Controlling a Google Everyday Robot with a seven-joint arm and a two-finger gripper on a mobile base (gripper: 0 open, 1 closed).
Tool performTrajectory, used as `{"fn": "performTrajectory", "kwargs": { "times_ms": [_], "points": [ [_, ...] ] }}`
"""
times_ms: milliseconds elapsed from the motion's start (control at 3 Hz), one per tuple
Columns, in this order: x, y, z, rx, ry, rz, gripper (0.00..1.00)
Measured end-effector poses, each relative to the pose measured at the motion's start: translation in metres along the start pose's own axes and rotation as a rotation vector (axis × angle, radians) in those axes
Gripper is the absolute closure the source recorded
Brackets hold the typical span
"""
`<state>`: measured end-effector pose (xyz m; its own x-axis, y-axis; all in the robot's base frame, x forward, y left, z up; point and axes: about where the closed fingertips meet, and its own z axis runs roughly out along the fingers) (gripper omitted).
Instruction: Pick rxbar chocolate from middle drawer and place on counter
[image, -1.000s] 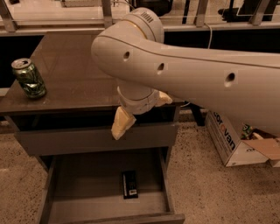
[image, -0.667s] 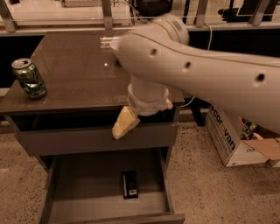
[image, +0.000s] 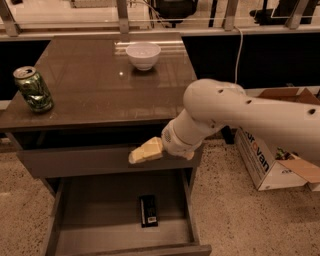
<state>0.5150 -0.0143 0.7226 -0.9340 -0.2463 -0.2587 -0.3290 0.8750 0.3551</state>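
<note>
My gripper is hanging at the closed drawer front (image: 92, 161), high above the rxbar chocolate bar. I should move back from the cabinet and go down toward the rxbar chocolate bar (image: 148, 211) from the drawer's near side.
The rxbar chocolate (image: 148, 210), a flat black bar with a white label patch, lies on the floor of the open middle drawer (image: 92, 210), right of its middle. My gripper (image: 145, 151), pale yellow, hangs in front of the closed drawer front above, pointing left, well above the bar and apart from it. The white arm reaches in from the right. The glossy brown-grey counter (image: 95, 85) tops the cabinet.
A green drink can (image: 33, 89) stands at the counter's left edge. A white bowl (image: 143, 55) sits at the back middle. Cardboard boxes (image: 272, 155) stand on the floor to the right of the cabinet.
The arm has swung down and to the right, uncovering the counter's back and the bowl. The gripper now points left, level with the upper drawer front. The bar has not moved.
</note>
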Motion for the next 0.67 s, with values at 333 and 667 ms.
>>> {"fn": "performTrajectory", "kwargs": {
  "times_ms": [333, 667],
  "points": [
    [-0.013, 0.031, 0.026, -0.093, -0.089, 0.09, 0.0],
    [-0.046, 0.037, 0.022, -0.105, -0.192, 0.088, 0.0]
  ]
}}
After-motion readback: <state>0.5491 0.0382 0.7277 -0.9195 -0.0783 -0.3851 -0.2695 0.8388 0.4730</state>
